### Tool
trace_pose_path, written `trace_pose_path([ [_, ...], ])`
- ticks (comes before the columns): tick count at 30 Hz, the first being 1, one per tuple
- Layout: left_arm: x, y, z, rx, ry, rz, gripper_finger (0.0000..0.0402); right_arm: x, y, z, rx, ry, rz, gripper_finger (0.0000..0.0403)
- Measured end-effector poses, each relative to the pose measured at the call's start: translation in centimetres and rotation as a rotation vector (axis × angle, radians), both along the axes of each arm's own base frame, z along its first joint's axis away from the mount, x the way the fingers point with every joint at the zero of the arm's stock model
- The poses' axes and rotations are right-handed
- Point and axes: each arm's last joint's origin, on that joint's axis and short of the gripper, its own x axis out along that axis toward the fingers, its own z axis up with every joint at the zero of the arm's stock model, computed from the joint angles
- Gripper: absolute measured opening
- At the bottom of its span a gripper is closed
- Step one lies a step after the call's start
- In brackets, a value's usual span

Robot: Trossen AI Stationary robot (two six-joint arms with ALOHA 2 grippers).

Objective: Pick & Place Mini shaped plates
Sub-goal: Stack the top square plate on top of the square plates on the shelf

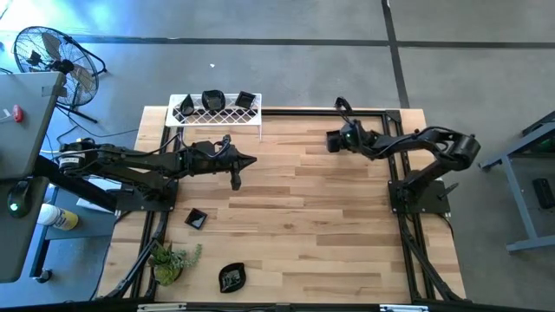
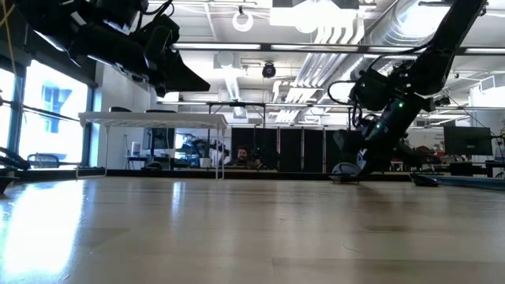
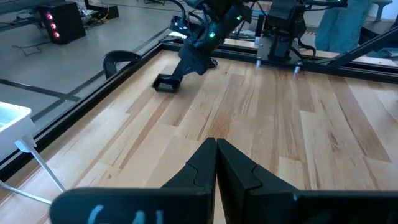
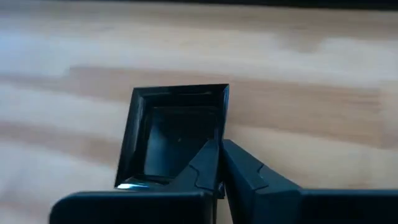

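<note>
My right gripper is holding the square plate's side rim (image 4: 222, 117) with its fingers shut. It should carry on to the open wood (image 1: 266, 172) beside my left gripper and let go of the plate there.
A small glossy black square mini plate (image 4: 174, 130) lies on the wooden table toward its far right, also visible in the left wrist view (image 3: 165, 83) and the low view (image 2: 344, 170). My right gripper (image 4: 220, 144) slants down onto it and is shut on its rim (image 1: 333, 140). My left gripper (image 3: 216, 142) hangs shut and empty above the table's left half (image 1: 252, 161), pointing toward the right arm. Two more black plates lie near the front left: a square one (image 1: 196, 218) and a leaf-shaped one (image 1: 231, 277). My right gripper pinches one side rim of the square plate (image 4: 222, 118), near a corner, with one finger inside the dish and one outside. The fingers come slanting down from the table's right side. The plate appears to rest on the table top.
A white lattice wire rack (image 1: 227, 116) stands at the far left edge with three black plates on it. A small green plant (image 1: 173, 260) sits at the front left. A dark frame (image 1: 381, 110) runs round the table. Bare wood lies across the middle.
</note>
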Motion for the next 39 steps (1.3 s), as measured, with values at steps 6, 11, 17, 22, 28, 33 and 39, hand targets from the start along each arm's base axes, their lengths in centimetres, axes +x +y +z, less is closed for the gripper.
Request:
trace_pose_path([
  [6, 0.0, 0.0, 0.0, 0.0, 0.0, 0.0, 0.0007, 1.9, 2.8, 1.7, -0.035, -0.074, 0.134, 0.0005],
  [11, 0.0, 0.0, 0.0, 0.0, 0.0, 0.0, 0.0007, 4.4, 7.0, 2.6, -0.074, -0.213, 0.189, 0.0005],
  [17, 0.0, 0.0, 0.0, 0.0, 0.0, 0.0, 0.0007, 7.3, 11.7, 1.7, -0.104, -0.391, 0.222, 0.0002],
  [22, 0.0, 0.0, 0.0, 0.0, 0.0, 0.0, 0.0007, 10.8, 14.0, -0.2, -0.183, -0.506, 0.125, 0.0004],
  [28, 0.0, 0.0, 0.0, 0.0, 0.0, 0.0, 0.0007, 18.4, 15.2, -1.0, -0.198, -0.553, 0.159, 0.0002],
  [33, 0.0, 0.0, 0.0, 0.0, -0.001, 0.0, 0.0007, 21.6, 15.0, -0.9, -0.192, -0.51, 0.132, 0.0007],
  [39, 0.0, 0.0, 0.0, 0.0, 0.0, 0.0, 0.0007, 21.7, 14.3, -1.9, -0.169, -0.424, 0.104, 0.0008],
])
